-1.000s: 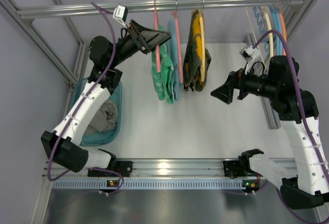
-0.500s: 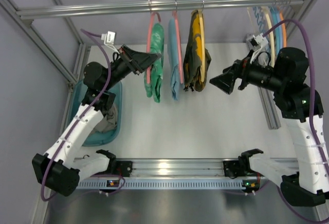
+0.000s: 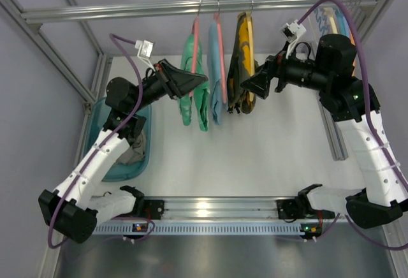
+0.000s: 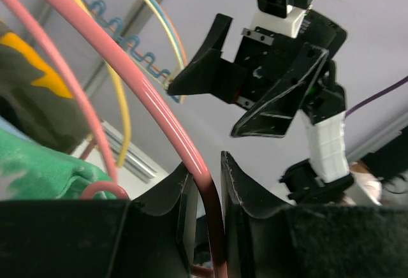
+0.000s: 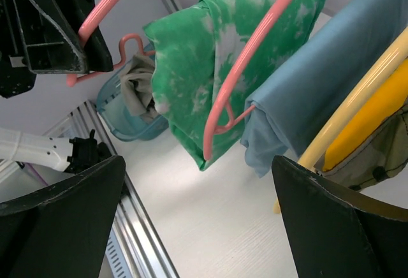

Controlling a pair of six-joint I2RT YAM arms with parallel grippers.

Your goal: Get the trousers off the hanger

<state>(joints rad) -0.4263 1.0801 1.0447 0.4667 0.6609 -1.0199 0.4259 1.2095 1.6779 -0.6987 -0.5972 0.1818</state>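
Note:
The pink rod (image 3: pixel 195 47) runs free of the trousers next to my left gripper's hold. My right gripper keeps going toward that rod (image 3: pixel 194 62) until its fingers are around it.
The green mottled trousers (image 3: pixel 193 96) hang folded over the salmon-pink hanger (image 3: pixel 194 39), whose hook sits on the top rail. My left gripper (image 3: pixel 196 79) is shut on the hanger's pink rod; in the left wrist view the rod (image 4: pixel 191 157) runs between its jaws (image 4: pixel 208 171) and the trousers (image 4: pixel 44 169) show at lower left. My right gripper (image 3: pixel 250 84) is open and empty, just right of the hanging garments. In the right wrist view the trousers (image 5: pixel 204 55) hang ahead of my gripper (image 5: pixel 197 227), with the hanger's held end (image 5: pixel 102 7) at upper left.
A light blue garment (image 3: pixel 215 93) on a second pink hanger and a yellow-and-black garment (image 3: pixel 243 61) hang right of the trousers. Spare hangers (image 3: pixel 338 23) hang at the rail's right end. A teal basket (image 3: pixel 145 144) with clothes stands at the left.
My left gripper has slid the hanger with the trousers to the right along the rail. My right arm has moved left and up, close to the yellow-and-black garment.

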